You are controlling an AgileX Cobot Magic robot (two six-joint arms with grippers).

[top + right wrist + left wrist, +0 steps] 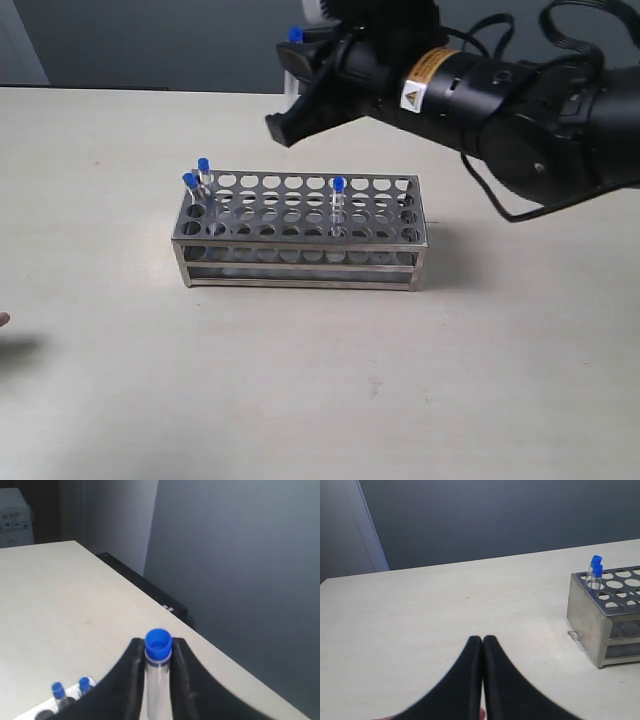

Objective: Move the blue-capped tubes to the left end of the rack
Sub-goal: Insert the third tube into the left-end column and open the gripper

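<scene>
I keep moving my right gripper toward the hole [194,211] in front of the seated tubes and let go there, because the held tube [291,86] is upright and that hole is open.
The steel rack [300,256] stands mid-table. Two blue-capped tubes [203,172] [190,186] sit in holes at its left end, and a third [338,200] stands right of the middle. My right gripper [297,48] hovers high above and behind the rack, shut on the fourth tube [158,680], whose blue cap [158,643] shows between the fingertips. The left-end tubes [58,690] also show low in the right wrist view. My left gripper [483,640] is shut on nothing, low over bare table to the left of the rack's end [582,615] and its two tubes [596,567].
The right arm [500,100] and its cables hang over the back right of the table. A dark wall runs behind the table's far edge [150,90]. Pale tabletop [320,380] lies in front of the rack.
</scene>
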